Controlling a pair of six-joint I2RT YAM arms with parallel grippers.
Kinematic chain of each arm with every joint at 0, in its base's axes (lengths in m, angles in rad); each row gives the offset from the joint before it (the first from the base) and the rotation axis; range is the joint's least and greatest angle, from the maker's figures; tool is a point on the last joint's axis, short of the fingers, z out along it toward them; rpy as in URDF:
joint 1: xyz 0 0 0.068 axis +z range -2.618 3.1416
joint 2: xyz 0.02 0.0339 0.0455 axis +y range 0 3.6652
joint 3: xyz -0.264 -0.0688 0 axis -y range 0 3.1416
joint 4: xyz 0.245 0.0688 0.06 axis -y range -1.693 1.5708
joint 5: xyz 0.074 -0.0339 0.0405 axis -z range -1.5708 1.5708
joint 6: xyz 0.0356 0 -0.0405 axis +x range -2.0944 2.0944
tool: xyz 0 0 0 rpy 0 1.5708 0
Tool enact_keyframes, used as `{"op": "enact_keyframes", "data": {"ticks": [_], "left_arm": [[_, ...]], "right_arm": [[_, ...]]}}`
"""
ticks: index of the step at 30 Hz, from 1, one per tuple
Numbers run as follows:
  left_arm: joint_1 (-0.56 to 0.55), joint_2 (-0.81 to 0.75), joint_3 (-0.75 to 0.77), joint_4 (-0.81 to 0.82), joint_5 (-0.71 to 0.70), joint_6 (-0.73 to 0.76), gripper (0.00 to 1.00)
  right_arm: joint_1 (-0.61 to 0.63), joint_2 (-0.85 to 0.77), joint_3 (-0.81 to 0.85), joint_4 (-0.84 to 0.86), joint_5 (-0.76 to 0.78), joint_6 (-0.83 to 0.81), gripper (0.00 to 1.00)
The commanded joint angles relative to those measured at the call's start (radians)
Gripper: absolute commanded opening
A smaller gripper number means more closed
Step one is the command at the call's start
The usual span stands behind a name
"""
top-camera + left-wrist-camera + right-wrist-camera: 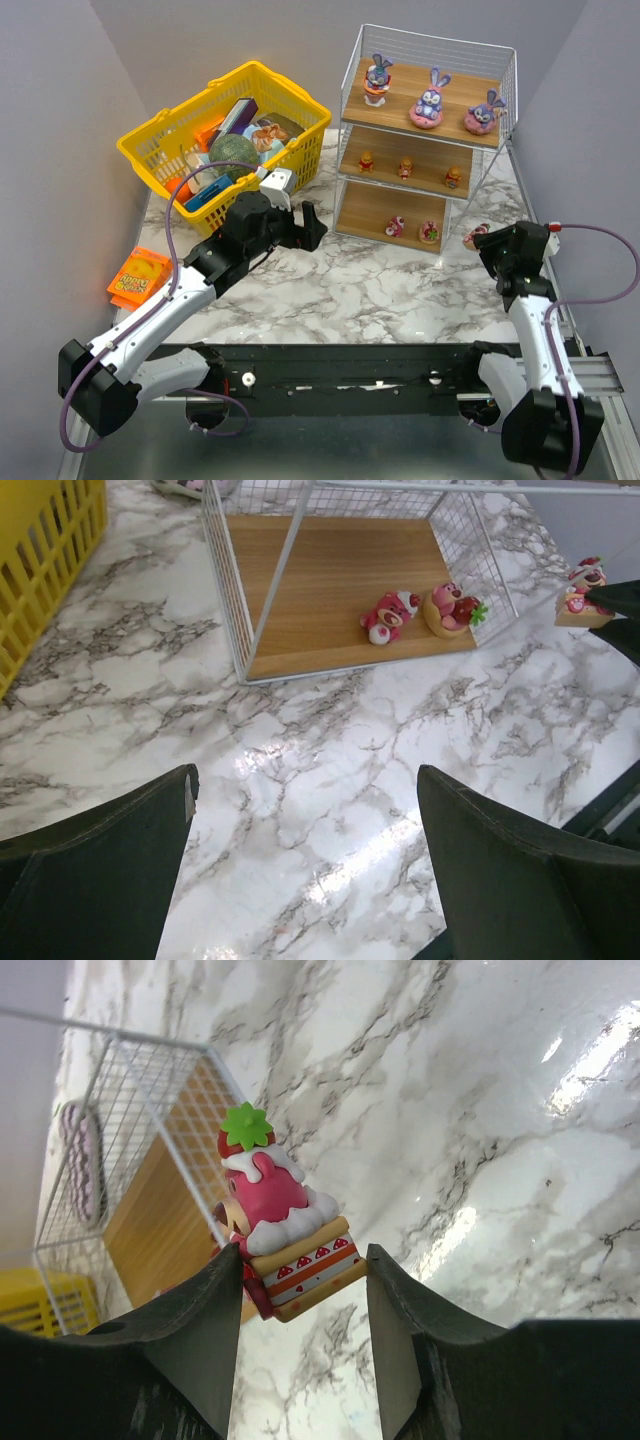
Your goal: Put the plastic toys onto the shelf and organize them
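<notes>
My left gripper should keep moving in until its open fingers straddle that head (266, 1186), as the head is free and my right gripper holds the pink toy by its cake slice (312, 1268).
The white wire shelf (345, 130) holds three purple bunnies (430, 103) on its top board and three orange bears (405, 167) on the middle one. Two pink toys (394, 226) (452, 607) stand on the bottom board. My right gripper (303, 1256) is shut on a third pink toy (285, 1225), a bear on a cake slice topped with a strawberry. It hangs above the table just right of the shelf's bottom tier (476, 236). My left gripper (305, 780) stands open and empty over the marble in front of the shelf (308, 226).
A yellow basket (225, 130) full of several items stands at the back left, close behind my left arm. An orange packet (138, 277) lies at the table's left edge. Grey walls close in on both sides.
</notes>
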Motion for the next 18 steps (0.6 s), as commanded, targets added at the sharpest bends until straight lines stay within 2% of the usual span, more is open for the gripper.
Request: {"op": "enact_keyframes", "data": {"ticks": [1,4,9,14,18], "left_arm": [[-0.005,-0.033,0.014,-0.003,0.120,-0.063,0.99],[-0.005,-0.017,0.026,0.018,0.192,-0.105,0.99],[-0.005,0.040,0.068,0.027,0.290,-0.159,0.99],[-0.005,0.103,0.088,0.050,0.358,-0.205,0.99],[-0.008,0.145,0.092,0.102,0.431,-0.252,0.94]], "right_arm": [[0.001,-0.199,-0.021,-0.152,-0.155,-0.173,0.01],[0.001,-0.344,-0.037,-0.242,-0.261,-0.239,0.01],[0.003,-0.480,-0.022,-0.392,-0.408,-0.346,0.01],[0.010,-0.571,-0.058,-0.336,-0.679,-0.463,0.01],[0.024,-0.606,-0.074,-0.277,-0.760,-0.484,0.01]]}}
